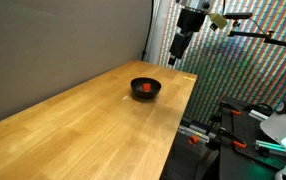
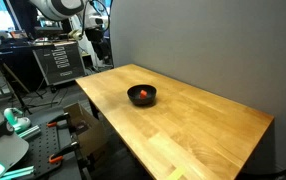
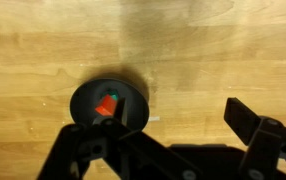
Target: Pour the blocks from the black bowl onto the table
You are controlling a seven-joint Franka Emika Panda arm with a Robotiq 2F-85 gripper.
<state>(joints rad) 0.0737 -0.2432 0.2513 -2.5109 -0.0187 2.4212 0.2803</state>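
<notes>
The black bowl's rim (image 3: 147, 106) runs crosswise to my open fingers, and the wood beside it is clear. My gripper should keep going down until the fingers are on both sides of that rim (image 2: 132, 89).
The black bowl (image 1: 145, 89) stands upright on the light-wood table (image 1: 73, 125), towards its far end; it also shows in the other exterior view (image 2: 142, 95). A red block (image 3: 105, 106) lies in the bowl (image 3: 108, 102) with a green block (image 3: 114, 96) touching it. In the exterior views only the red block (image 1: 144, 88) shows clearly. My gripper (image 1: 177, 55) hangs high above the table, a little to one side of the bowl. In the wrist view the gripper (image 3: 168, 135) is open and empty, and the bowl lies under its left finger.
A grey wall (image 2: 193, 45) runs along one long side of the table. Beyond the other side and the far end stand equipment racks (image 2: 53, 62), cables and a patterned screen (image 1: 253, 70). Bare wood (image 3: 213, 50) surrounds the bowl.
</notes>
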